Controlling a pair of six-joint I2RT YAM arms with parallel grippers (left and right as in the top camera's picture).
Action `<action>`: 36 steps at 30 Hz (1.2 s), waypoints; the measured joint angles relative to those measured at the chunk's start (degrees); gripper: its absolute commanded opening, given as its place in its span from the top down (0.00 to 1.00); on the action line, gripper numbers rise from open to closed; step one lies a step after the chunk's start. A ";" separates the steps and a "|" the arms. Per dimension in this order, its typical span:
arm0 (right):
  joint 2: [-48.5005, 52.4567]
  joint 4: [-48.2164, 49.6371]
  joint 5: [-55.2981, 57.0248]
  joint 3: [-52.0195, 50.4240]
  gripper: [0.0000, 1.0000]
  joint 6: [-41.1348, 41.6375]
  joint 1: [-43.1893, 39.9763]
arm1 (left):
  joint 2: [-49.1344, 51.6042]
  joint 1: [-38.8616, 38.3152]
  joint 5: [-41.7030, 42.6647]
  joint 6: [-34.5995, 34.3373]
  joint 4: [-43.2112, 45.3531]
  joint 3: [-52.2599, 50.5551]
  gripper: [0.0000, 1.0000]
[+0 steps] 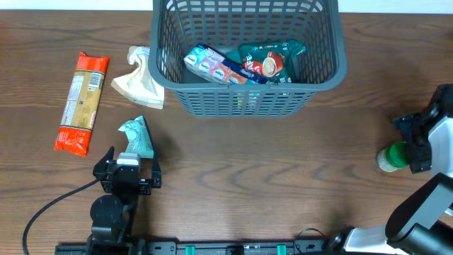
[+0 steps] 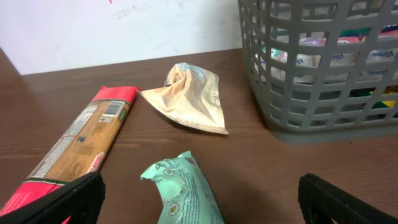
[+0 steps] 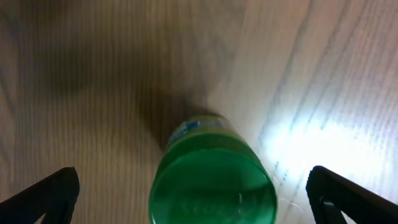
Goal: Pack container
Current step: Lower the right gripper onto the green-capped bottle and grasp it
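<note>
I should carry on lowering my right gripper until its fingers are on either side of the bottle's body (image 1: 385, 161) and then close them, because the green cap (image 3: 214, 183) is midway between the open fingers.
The dark grey lattice basket (image 1: 322, 67) stands at the back centre; in it lie a white-and-blue packet (image 1: 212, 65) and a dark green packet (image 1: 272, 60). It also shows in the left wrist view (image 2: 311, 99). My left gripper (image 1: 129, 170) is open, its fingers on either side of a mint-green packet (image 2: 186, 193) that lies on the table (image 1: 136, 136). My right gripper (image 1: 417, 145) is open directly above a green-capped bottle (image 3: 212, 183) standing at the right (image 1: 391, 158).
A long red-ended pasta packet (image 1: 83, 103) lies at the far left, also in the left wrist view (image 2: 81, 146). A crumpled beige pouch (image 1: 139, 81) lies just left of the basket, also in the left wrist view (image 2: 193, 99). A black cable (image 1: 49, 209) runs at the front left.
</note>
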 measured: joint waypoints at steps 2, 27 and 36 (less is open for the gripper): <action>0.00 1.31 -0.13 -1.49 0.01 0.13 0.00 | 0.00 0.00 0.00 0.00 0.00 0.00 0.01; 5.03 9.07 -0.79 -7.56 0.03 0.15 0.00 | 0.00 0.00 0.00 0.00 0.00 0.00 0.01; 6.54 9.55 -0.85 -7.58 0.37 -0.26 0.00 | 0.00 0.00 0.00 0.00 0.00 0.00 0.02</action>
